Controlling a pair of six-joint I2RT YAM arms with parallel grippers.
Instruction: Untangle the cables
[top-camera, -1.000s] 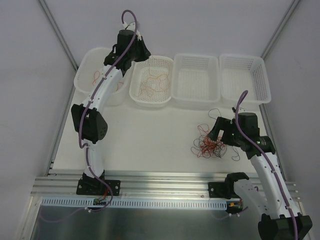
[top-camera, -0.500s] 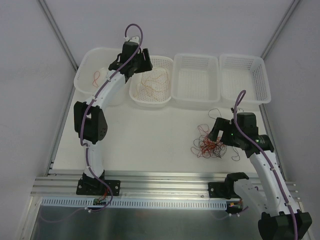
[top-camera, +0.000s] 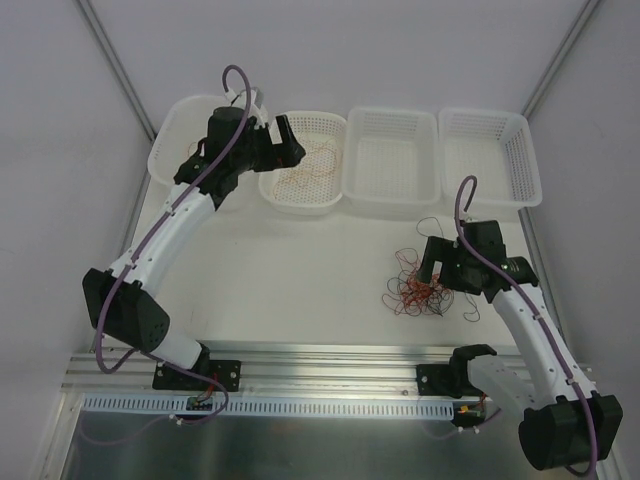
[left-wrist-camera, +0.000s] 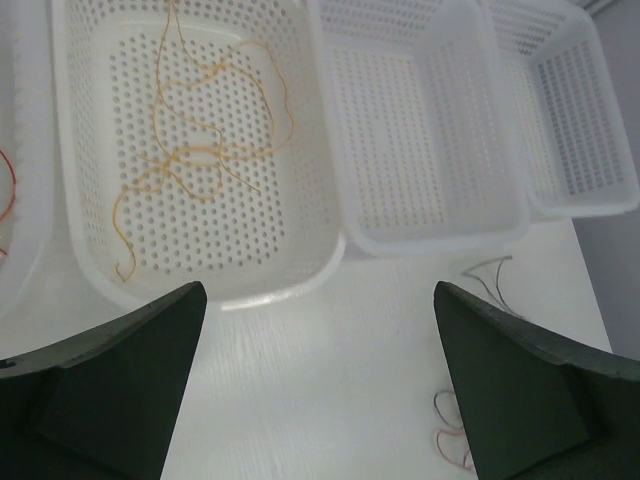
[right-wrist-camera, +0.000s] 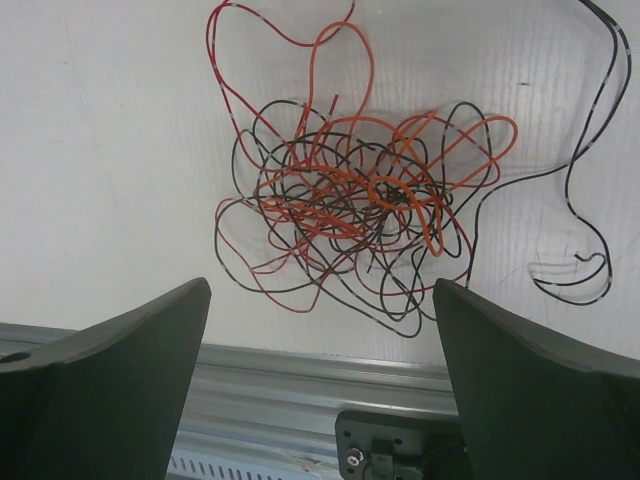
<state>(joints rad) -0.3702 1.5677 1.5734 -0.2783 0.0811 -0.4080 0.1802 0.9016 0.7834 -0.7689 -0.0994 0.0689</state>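
Orange loops weave through the black (right-wrist-camera: 345, 185) and red wires. I therefore expect the orange wire (right-wrist-camera: 432, 228) to drag parts of both along when I pull it.
The cables (top-camera: 415, 285) lie as a tangle of red, orange and black wires on the white table, right of centre. In the right wrist view the tangle (right-wrist-camera: 360, 200) sits just ahead of my open right gripper (right-wrist-camera: 320, 285), and nothing is between the fingers. From above, the right gripper (top-camera: 432, 262) hovers at the tangle's right edge. A black strand (right-wrist-camera: 590, 230) trails off to the right. My left gripper (top-camera: 288, 145) is open and empty over the near-left rim of the second basket (left-wrist-camera: 330, 180), which holds an orange cable (left-wrist-camera: 200, 150). The left gripper (left-wrist-camera: 318, 288) looks down mostly on the baskets.
Four white perforated baskets stand in a row at the back; the leftmost (top-camera: 165, 150) holds a red wire (top-camera: 192, 155), and the third (top-camera: 392, 200) and fourth (top-camera: 490, 115) show nothing inside. An aluminium rail (top-camera: 330, 365) runs along the near edge. Frame posts slant along both sides.
The left gripper has gone from shut to open. The left arm has swung, its elbow dropping down and to the left. The right arm has barely shifted.
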